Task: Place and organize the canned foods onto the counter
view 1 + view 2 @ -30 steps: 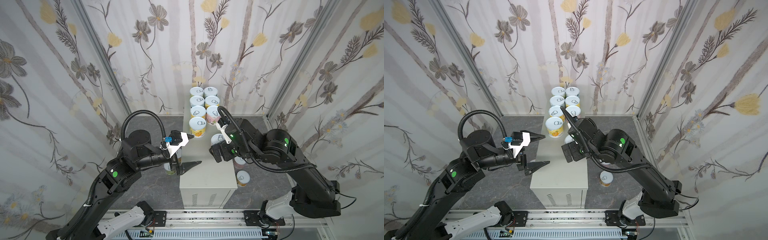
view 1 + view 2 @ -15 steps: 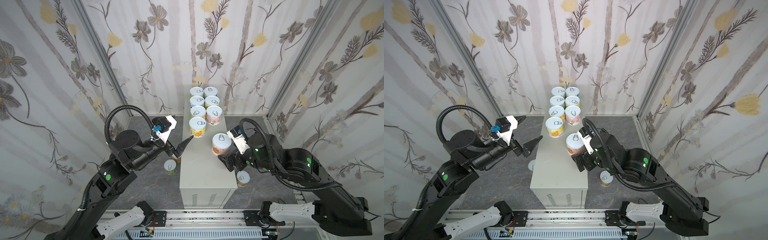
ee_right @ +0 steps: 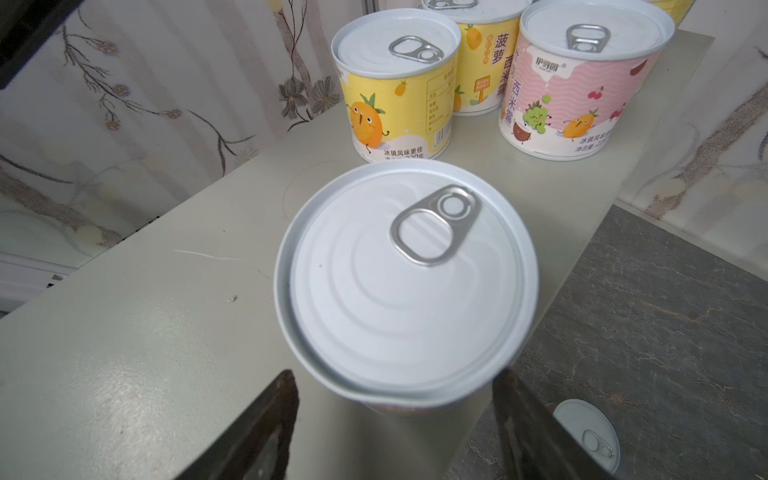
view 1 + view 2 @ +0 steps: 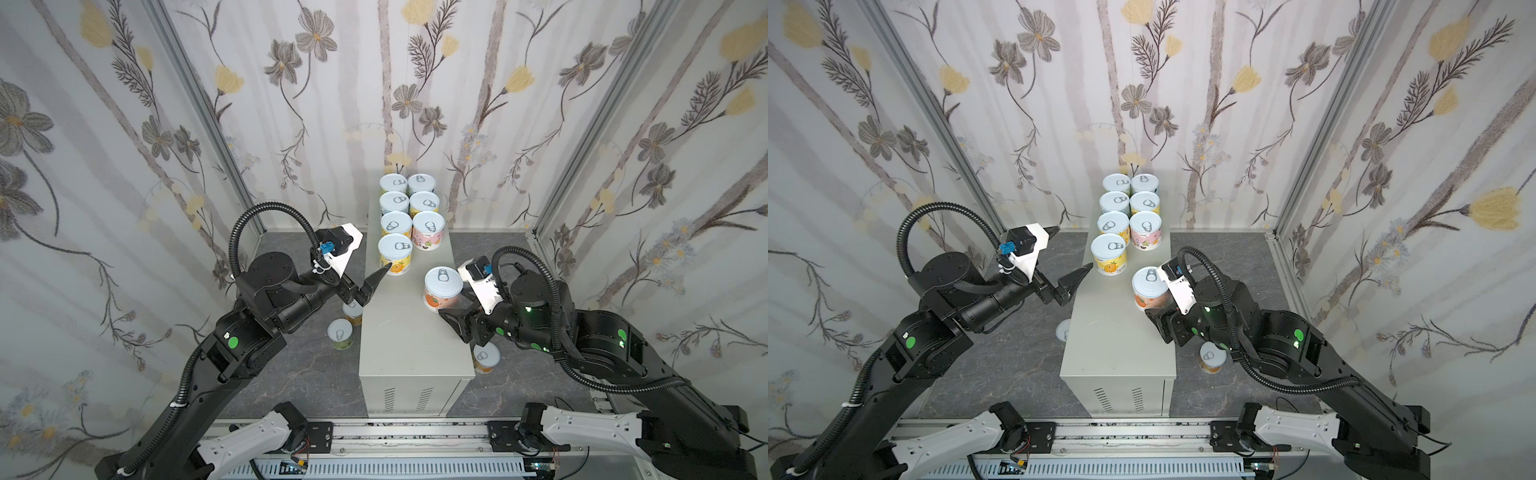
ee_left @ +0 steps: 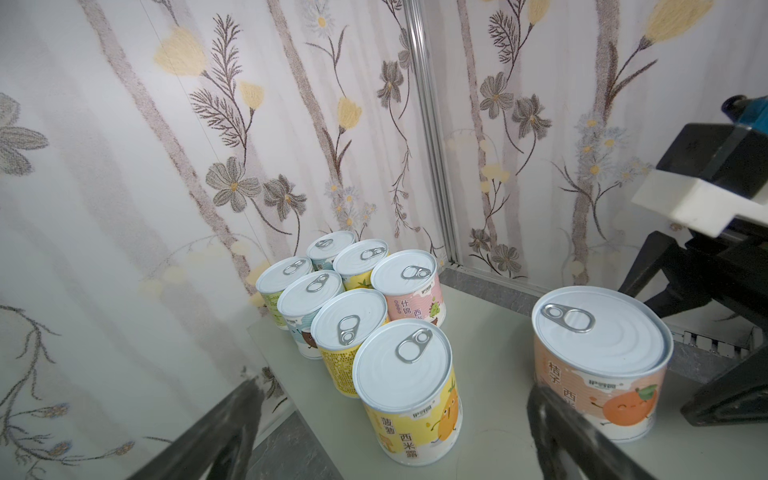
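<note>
The orange can (image 4: 443,283) is standing short of the pink can. My right gripper should push the orange can up next to the yellow can before my left gripper nudges both together.
Several canned foods (image 4: 409,208) stand in two rows at the far end of the counter (image 4: 409,345). The nearest of them is a yellow pineapple can (image 4: 395,255). An orange can (image 4: 442,291) stands alone near the counter's right edge. My right gripper (image 3: 395,376) is open. Its fingers flank the orange can's near side, and bare counter shows between one finger and the can. My left gripper (image 4: 1068,252) is wide open and empty at the counter's left edge, one fingertip close to the yellow can (image 5: 405,386).
Two cans (image 4: 340,332) stand on the dark marbled floor left of the counter, one partly under my left arm. Another can (image 4: 486,357) sits on the floor against the counter's right side, below my right arm. Flowered walls close in on three sides.
My right arm has drawn back from over the counter to its right side, and the orange can stands by the edge. My left gripper has risen a little and moved toward the yellow can.
</note>
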Tool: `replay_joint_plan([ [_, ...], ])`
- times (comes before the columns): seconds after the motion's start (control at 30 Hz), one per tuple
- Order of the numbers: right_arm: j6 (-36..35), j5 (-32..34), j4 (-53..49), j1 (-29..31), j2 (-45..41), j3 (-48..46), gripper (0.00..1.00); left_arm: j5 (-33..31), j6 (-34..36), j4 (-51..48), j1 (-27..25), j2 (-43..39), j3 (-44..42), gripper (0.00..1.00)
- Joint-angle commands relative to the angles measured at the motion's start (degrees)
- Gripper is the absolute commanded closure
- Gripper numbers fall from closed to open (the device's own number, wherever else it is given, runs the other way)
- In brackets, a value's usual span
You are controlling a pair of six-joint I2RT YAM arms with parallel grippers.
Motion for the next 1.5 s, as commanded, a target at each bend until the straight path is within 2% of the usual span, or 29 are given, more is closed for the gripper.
replay_joint_plan([
  [0.0,-1.58,0.87,3.00,-0.24,1.14,0.13,0.27,-1.65,-1.78,-2.34,0.16,0.11,0.20,0.00],
  [0.23,-2.74,0.04,4.88,-2.98,1.65,0.10,0.30,-5.71,-5.99,-4.84,0.38,-1.62,-4.88,0.00],
  [0.47,-3.76,-4.58,7.43,-7.62,1.72,-1.09,0.31,-3.69,-7.89,-4.29,0.38,-2.27,-9.30,0.15],
  [1.07,-6.19,-8.77,12.14,-13.70,5.09,-2.20,0.34,-0.37,-9.06,12.02,0.39,-3.89,-17.94,0.23],
  [1.27,-6.18,-9.18,12.31,-13.73,5.96,-2.20,0.35,-0.18,-7.86,14.23,0.33,-3.41,-19.16,0.24],
  [1.47,-6.17,-9.44,11.64,-16.36,6.85,-2.18,0.37,0.18,-7.65,17.43,0.38,-3.76,-21.36,0.25],
])
